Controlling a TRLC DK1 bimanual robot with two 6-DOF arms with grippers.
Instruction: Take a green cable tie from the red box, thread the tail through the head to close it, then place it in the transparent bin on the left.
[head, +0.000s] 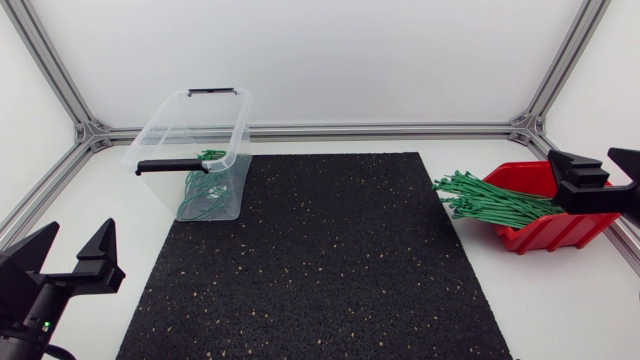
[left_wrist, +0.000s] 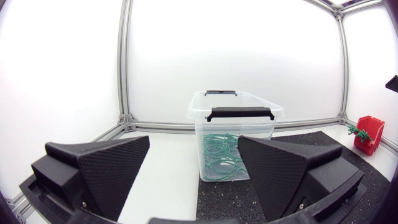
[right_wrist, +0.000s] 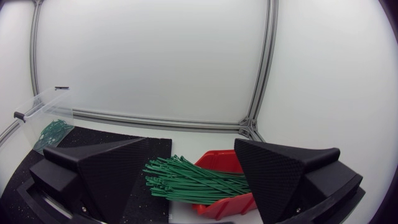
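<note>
I expect a green cable tie (head: 502, 203) to slide out of the bundle by itself when I pull it, because the ends (head: 457, 192) spread out loosely past the red box.
A red box (head: 545, 218) sits at the table's right side, and a bundle of green cable ties (head: 490, 201) sticks out of it toward the mat. My right gripper (head: 600, 172) hovers open above the box's far right end; in its wrist view the ties (right_wrist: 189, 177) and the red box (right_wrist: 225, 163) lie just ahead of its fingers (right_wrist: 109, 171). The transparent bin (head: 195, 150) stands at the back left with closed green ties (head: 203, 192) inside. My left gripper (head: 68, 258) is open at the front left, empty, and the bin (left_wrist: 233, 140) stands ahead of it.
A black speckled mat (head: 320, 260) covers the table's middle. Aluminium frame rails (head: 380, 129) run along the back and sides. The bin has black handles (left_wrist: 239, 112) on its rim.
</note>
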